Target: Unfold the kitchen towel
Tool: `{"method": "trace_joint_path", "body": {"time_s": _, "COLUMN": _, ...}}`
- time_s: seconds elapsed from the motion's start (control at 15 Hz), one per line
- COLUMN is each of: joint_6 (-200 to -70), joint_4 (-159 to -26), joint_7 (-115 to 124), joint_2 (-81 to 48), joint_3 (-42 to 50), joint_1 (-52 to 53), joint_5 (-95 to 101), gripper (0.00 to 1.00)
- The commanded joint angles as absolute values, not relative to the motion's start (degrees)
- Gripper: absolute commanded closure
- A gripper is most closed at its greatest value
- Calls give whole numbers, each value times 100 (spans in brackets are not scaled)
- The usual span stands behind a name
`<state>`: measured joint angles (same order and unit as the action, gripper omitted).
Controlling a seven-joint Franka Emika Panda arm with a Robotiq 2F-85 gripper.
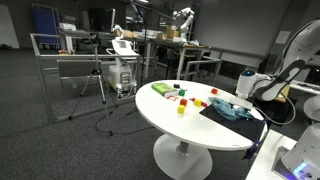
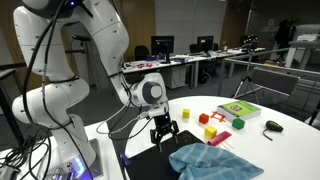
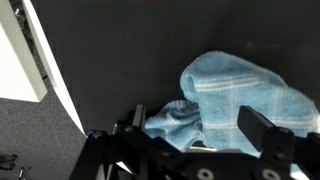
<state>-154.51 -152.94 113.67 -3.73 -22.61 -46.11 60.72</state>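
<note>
I see the kitchen towel [image 1: 231,110] lying in loose, overlapping folds [image 3: 194,108], so I expect it to drop open into a long, limp drape as I raise it.
The kitchen towel [image 2: 215,160] is a teal-blue cloth with lighter stripes, lying bunched and folded on a flat black mat [image 2: 148,163] on the round white table [image 2: 285,150]. It also shows in an exterior view [image 1: 228,108] and in the wrist view [image 3: 240,95]. My gripper [image 2: 163,132] hangs just above the mat at the towel's near edge. In the wrist view the gripper [image 3: 195,128] is open, with a fold of the towel lying between and below the two fingers. The fingers do not touch the cloth.
A green book [image 2: 238,110], red and yellow blocks [image 2: 210,130] and a small black object [image 2: 273,126] lie on the table beyond the towel. The table edge [image 3: 30,60] runs close beside the mat. Desks, stands and chairs stand around the room.
</note>
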Motion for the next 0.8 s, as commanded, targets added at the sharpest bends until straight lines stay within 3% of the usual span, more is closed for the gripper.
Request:
{"method": "trace_joint_path", "body": {"time_s": 0.0, "joint_6": -15724, "joint_4": -14810, "joint_7": 11261, "joint_2": -1238, "joint_3": -2178, "joint_1": -4572, "joint_5": 6872, "gripper": 0}}
{"method": "trace_joint_path", "body": {"time_s": 0.67, "joint_6": -16179, "joint_4": -13933, "joint_7": 10242, "joint_2": -2293, "joint_3": -1882, "joint_1": -4603, "joint_5": 8458, "gripper": 0}}
{"method": "trace_joint_path", "body": {"time_s": 0.73, "joint_6": -16154, "joint_4": -13874, "joint_7": 10271, "joint_2": -2340, "joint_3": -1877, "joint_1": -4590, "joint_5": 8538, "gripper": 25}}
